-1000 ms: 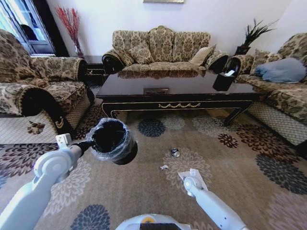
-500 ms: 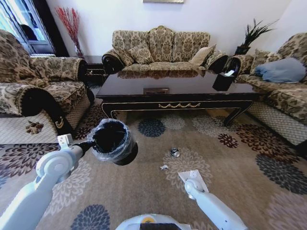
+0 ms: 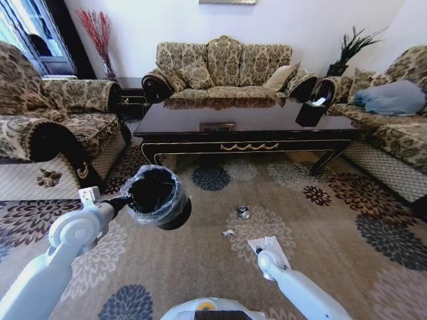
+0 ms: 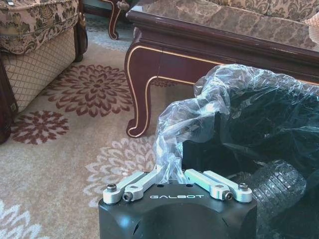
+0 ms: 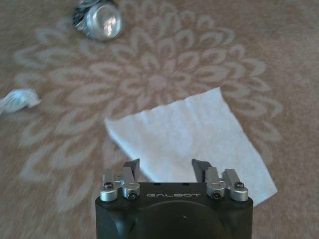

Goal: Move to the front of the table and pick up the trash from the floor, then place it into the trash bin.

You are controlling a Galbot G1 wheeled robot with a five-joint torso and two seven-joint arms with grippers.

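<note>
My gripper will lift the white paper sheet (image 3: 273, 245), and since the sheet is thin with a rippled far edge (image 5: 164, 106), its loose end will arch and droop over.
The trash bin (image 3: 159, 197), black with a clear liner, hangs above the floor (image 3: 327, 227) in front of the table (image 3: 253, 121). My left gripper (image 4: 172, 175) is shut on the bin's liner and rim (image 4: 199, 129). My right gripper (image 5: 167, 167) hovers open just above the near edge of the white paper sheet (image 5: 189, 132), both fingers over it. The silvery crushed can (image 5: 99, 21) and a small white scrap (image 5: 17, 98) lie on the carpet beyond. In the head view the sheet (image 3: 272, 244), the can (image 3: 243, 213) and the scrap (image 3: 228, 233) lie between me and the table.
Patterned sofas stand at the left (image 3: 47, 127), behind the table (image 3: 223, 67) and at the right (image 3: 393, 120). A black tissue box (image 3: 310, 112) sits on the table's right end. Open carpet lies around the litter.
My right arm has drawn slightly back toward me, so more of the paper sheet shows ahead of its wrist. The left arm and the bin have barely moved.
</note>
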